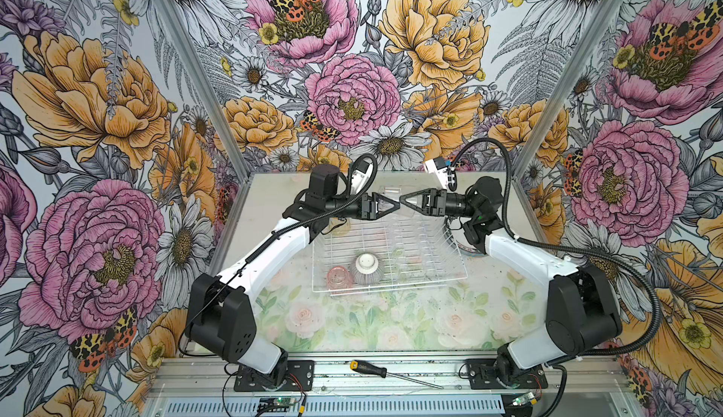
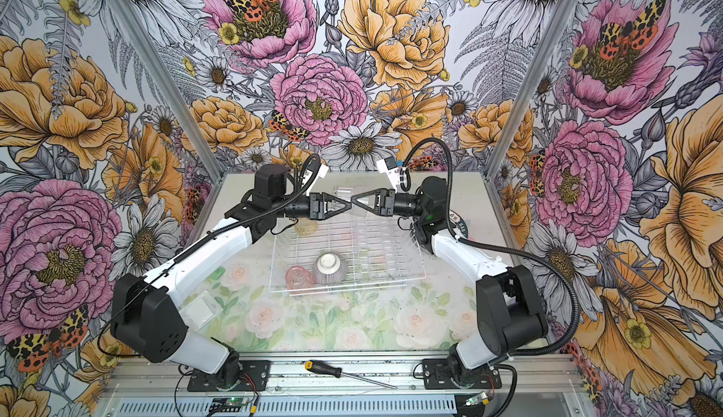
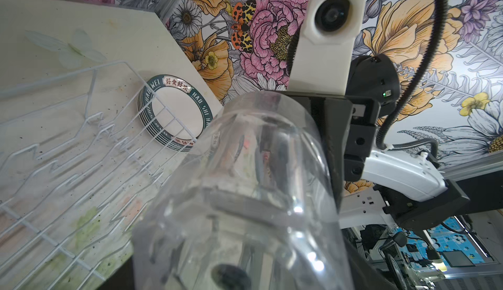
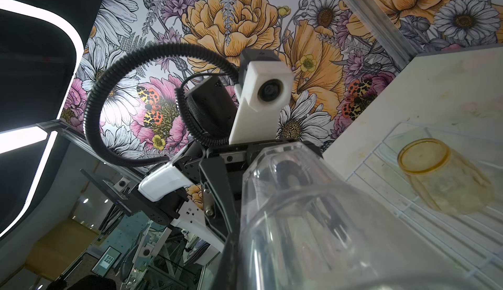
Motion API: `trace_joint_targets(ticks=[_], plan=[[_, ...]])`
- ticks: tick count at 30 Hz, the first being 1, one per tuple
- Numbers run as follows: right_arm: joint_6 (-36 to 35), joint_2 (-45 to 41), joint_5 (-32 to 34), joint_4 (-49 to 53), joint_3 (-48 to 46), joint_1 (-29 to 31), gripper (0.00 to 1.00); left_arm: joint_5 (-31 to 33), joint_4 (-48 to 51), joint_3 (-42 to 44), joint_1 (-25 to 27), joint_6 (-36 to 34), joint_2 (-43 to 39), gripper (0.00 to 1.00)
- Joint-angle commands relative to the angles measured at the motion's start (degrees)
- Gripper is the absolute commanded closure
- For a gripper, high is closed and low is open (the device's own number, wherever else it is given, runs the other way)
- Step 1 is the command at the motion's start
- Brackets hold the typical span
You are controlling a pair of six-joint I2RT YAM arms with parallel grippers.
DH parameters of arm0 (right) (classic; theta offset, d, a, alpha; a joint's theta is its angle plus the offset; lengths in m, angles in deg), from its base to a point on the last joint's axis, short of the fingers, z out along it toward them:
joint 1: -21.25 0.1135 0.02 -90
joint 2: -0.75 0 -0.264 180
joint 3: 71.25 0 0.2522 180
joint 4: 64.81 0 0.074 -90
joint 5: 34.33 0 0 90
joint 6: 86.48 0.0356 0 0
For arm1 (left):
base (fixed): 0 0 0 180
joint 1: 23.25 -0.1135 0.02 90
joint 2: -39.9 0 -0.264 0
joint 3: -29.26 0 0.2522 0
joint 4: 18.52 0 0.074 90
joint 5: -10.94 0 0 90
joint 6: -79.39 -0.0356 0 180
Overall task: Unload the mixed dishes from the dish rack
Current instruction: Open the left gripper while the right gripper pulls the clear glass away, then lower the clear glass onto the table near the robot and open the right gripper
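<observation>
The clear tumbler [image 1: 391, 190] is in both my grippers above the rack, so my left gripper should open and my right gripper bring it to the mat's front [image 1: 435, 315].
The white wire dish rack [image 1: 430, 274] sits mid-table. Above its back edge my left gripper [image 1: 393, 207] and right gripper [image 1: 405, 202] meet tip to tip. A clear tumbler [image 3: 258, 166] lies between the left jaws, but their contact is hidden. The right gripper is shut on this clear tumbler [image 4: 313, 220] at its wall. In the rack are a pink tumbler [image 1: 338, 277], an upturned ribbed bowl [image 1: 367, 268] and a yellow tumbler [image 4: 435, 171]. A stack of green-rimmed plates [image 3: 174, 112] lies outside the rack, by the right arm.
A screwdriver [image 1: 385, 372] lies on the front rail. A pale packet [image 2: 203, 305] rests on the floral mat under the left arm. Patterned walls close in the back and both sides.
</observation>
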Motion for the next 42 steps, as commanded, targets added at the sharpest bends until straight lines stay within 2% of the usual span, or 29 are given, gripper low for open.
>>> trace_joint_targets(ticks=[1, 3, 7, 9, 12, 14, 17, 20, 23, 27, 31, 34, 42], plan=[[-23.0, -4.9, 13.9, 35.8, 7.7, -1.6, 1.0, 12.9, 12.6, -0.9, -0.3, -10.2, -3.1, 0.23], [-29.2, -6.5, 18.2, 44.4, 10.2, -1.4, 1.0, 13.8, 14.0, -0.4, -1.2, -11.0, -4.1, 0.22], [-31.8, -10.5, 22.9, 49.3, 10.2, -1.4, 1.0, 16.8, 16.8, 0.6, -3.1, -12.2, -5.7, 0.22], [-34.3, -12.9, 26.6, 53.4, 10.5, -0.8, 1.0, 19.4, 18.8, 0.4, -3.5, -13.1, -6.2, 0.22], [-40.1, -16.5, 35.3, 65.0, 12.7, 1.7, 1.0, 25.1, 23.0, -0.8, -3.4, -14.7, -6.9, 0.22], [-45.3, -18.5, 45.7, 76.2, 15.8, 6.2, 1.0, 29.7, 26.4, -2.2, -3.0, -16.1, -7.0, 0.23], [-48.9, -19.7, 61.4, 91.6, 19.6, 14.6, 1.0, 36.1, 31.1, -4.0, -2.2, -18.0, -6.7, 0.23], [-46.9, -20.2, 69.6, 102.7, 19.6, 22.8, 1.0, 40.9, 34.6, -4.3, -1.1, -18.7, -6.9, 0.23], [-41.6, -22.2, 72.3, 106.9, 15.3, 29.8, 1.0, 43.9, 35.9, -2.7, -0.2, -18.8, -8.2, 0.23], [-33.3, -25.8, 73.0, 106.8, 8.0, 38.5, 1.0, 45.1, 35.9, 0.0, -0.1, -18.3, -10.3, 0.22], [-28.2, -25.9, 72.7, 106.6, 2.1, 43.7, 1.0, 45.2, 35.9, 0.7, 0.0, -17.9, -10.7, 0.22], [-27.1, -23.0, 71.7, 105.8, -0.8, 45.7, 1.0, 45.3, 35.9, 0.4, 0.1, -17.9, -10.3, 0.22], [-28.1, -18.1, 67.2, 96.2, -7.4, 45.8, 1.0, 45.0, 35.9, 0.0, -0.6, -18.2, -9.7, 0.21]])
